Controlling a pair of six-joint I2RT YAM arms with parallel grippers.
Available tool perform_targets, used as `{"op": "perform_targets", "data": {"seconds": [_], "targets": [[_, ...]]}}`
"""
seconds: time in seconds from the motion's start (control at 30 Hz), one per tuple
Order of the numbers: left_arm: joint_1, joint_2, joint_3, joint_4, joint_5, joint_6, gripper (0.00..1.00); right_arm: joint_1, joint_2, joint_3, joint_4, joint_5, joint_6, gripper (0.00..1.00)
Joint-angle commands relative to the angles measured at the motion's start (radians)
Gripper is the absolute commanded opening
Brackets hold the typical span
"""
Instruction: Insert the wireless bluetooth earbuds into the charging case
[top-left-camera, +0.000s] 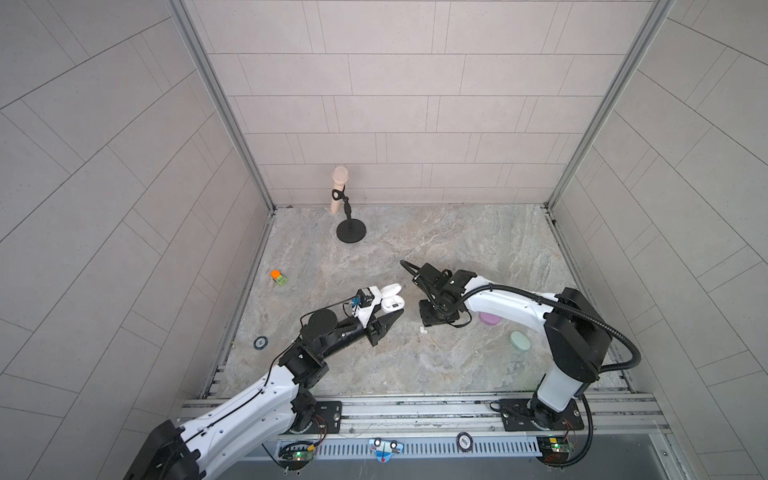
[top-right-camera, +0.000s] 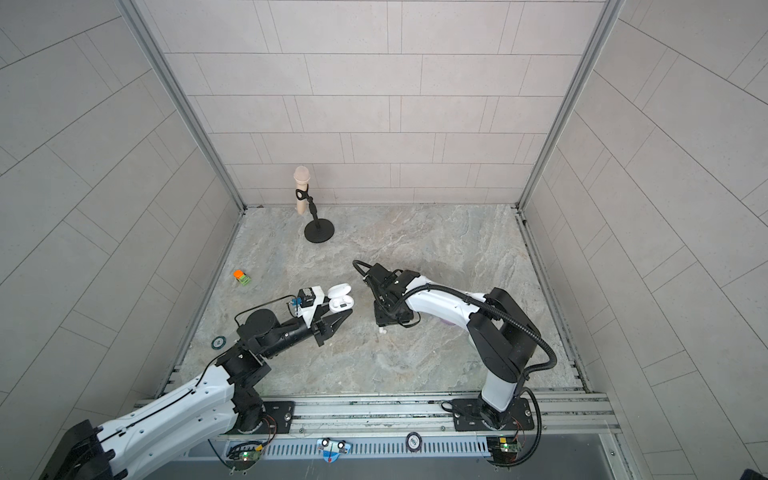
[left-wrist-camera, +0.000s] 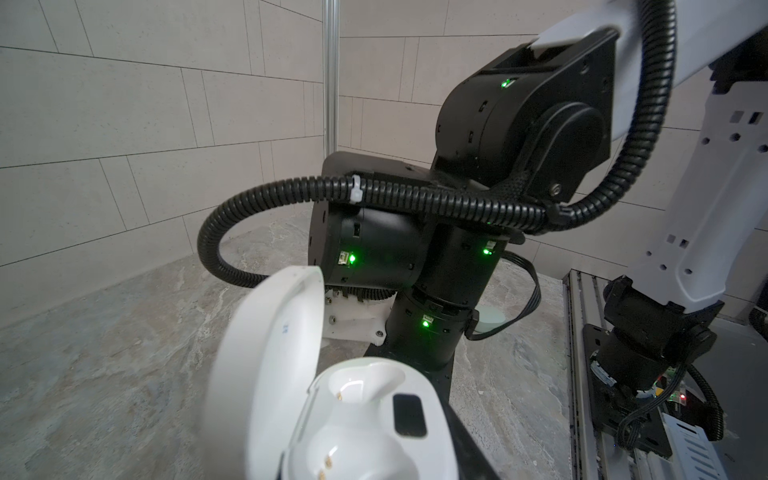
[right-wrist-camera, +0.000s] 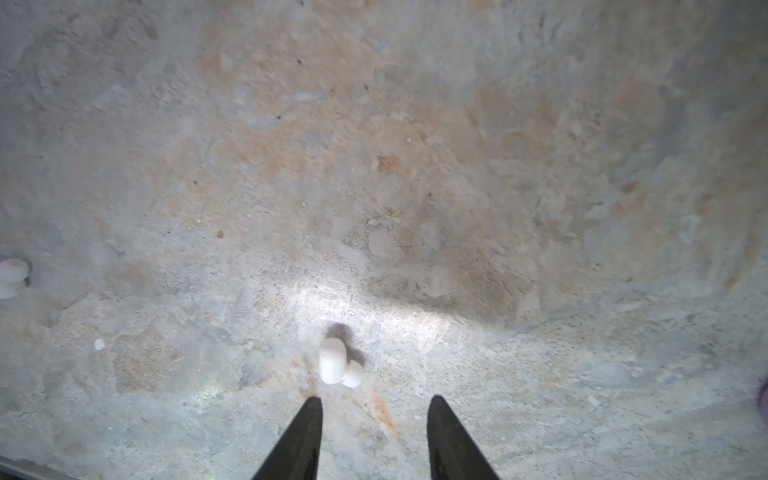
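Observation:
I should move my right gripper over the near earbud (right-wrist-camera: 334, 362) before I close it and lift the earbud to the charging case (top-left-camera: 392, 303), because the earbud lies ahead of my right gripper's fingers and off their middle.
A white charging case (left-wrist-camera: 365, 415) with its lid (left-wrist-camera: 266, 353) swung open sits in my left gripper (top-left-camera: 388, 318), which is shut on it; one black finger (left-wrist-camera: 469, 449) shows beside the case. Both of its sockets are empty, with gold contacts showing. In both top views the case (top-left-camera: 392, 299) (top-right-camera: 340, 297) is held left of the right arm's wrist. My right gripper (right-wrist-camera: 376, 399) points down at the table, open, with nothing between its fingers. One white earbud (right-wrist-camera: 332, 365) lies just past its fingertips. Another earbud (right-wrist-camera: 12, 276) lies at the view's edge. A white earbud (top-left-camera: 423, 331) shows beside the right wrist.
A lilac case (top-left-camera: 489, 319) and a mint case (top-left-camera: 519, 340), both closed, lie under the right arm. A microphone on a black stand (top-left-camera: 349, 232) is at the back. An orange and green toy (top-left-camera: 277, 277) and a small ring (top-left-camera: 260, 342) lie at the left.

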Motion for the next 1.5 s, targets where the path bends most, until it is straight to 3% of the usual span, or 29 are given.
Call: {"op": "perform_targets", "data": {"seconds": [0.0, 0.6, 1.1, 1.47], "targets": [[0.005, -0.025, -0.011, 0.022, -0.001, -0.01, 0.22, 0.021, 0.025, 0.022, -0.006, 0.002, 0.017, 0.46], [0.005, -0.039, -0.012, 0.021, -0.003, -0.009, 0.22, 0.053, 0.165, 0.1, -0.018, 0.009, -0.024, 0.34], [0.005, -0.039, -0.014, 0.023, -0.002, -0.01, 0.22, 0.06, 0.206, 0.11, -0.042, 0.02, -0.036, 0.29], [0.005, -0.043, -0.015, 0.019, -0.005, -0.01, 0.22, 0.063, 0.225, 0.105, -0.056, 0.031, -0.032, 0.19]]}}
